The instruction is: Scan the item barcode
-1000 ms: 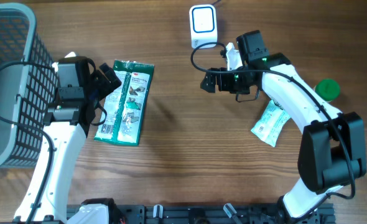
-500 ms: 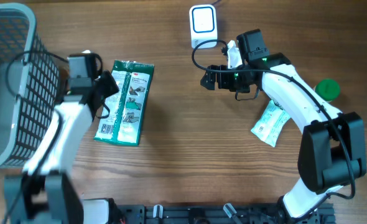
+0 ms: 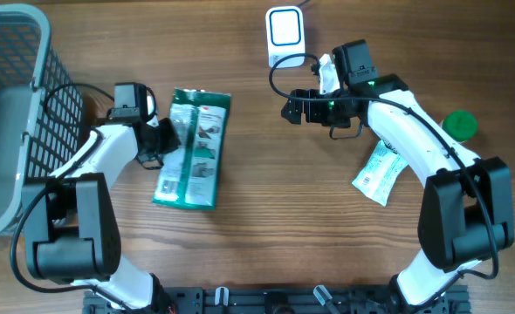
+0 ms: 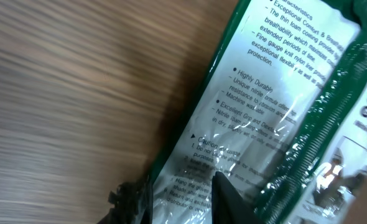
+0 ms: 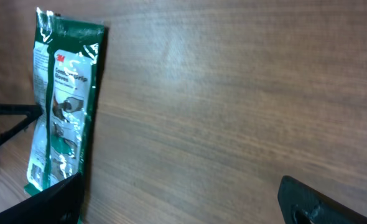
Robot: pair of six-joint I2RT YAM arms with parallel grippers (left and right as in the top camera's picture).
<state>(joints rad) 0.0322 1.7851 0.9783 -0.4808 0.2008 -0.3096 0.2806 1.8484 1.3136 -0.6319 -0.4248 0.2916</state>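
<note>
The pack (image 3: 188, 166) is near the basket and short of the robot's right gripper, so the left gripper needs to bring the pack inward so that the right gripper can take its free edge (image 3: 218, 157).
The item is a green and clear pack of gloves (image 3: 195, 148) lying on the wooden table left of centre, its printed side up. My left gripper (image 3: 166, 139) is shut on the pack's left edge. In the left wrist view the film (image 4: 264, 112) runs between my two dark fingers (image 4: 230, 202). The white barcode scanner (image 3: 284, 30) stands at the back centre. Just below the scanner, my right gripper (image 3: 292, 113) hangs open and holds nothing. The right wrist view shows the pack (image 5: 62, 106) at far left and bare wood between the jaws of the right gripper (image 5: 183, 205).
A grey wire basket (image 3: 13, 113) fills the far left. A white and green sachet (image 3: 380, 172) lies under my right forearm. A round green lid (image 3: 458, 125) sits at the right edge.
My left gripper closed on the pack's left edge, and the pack has shifted right and turned slightly. The left arm has folded in toward the pack. The right arm has not moved.
</note>
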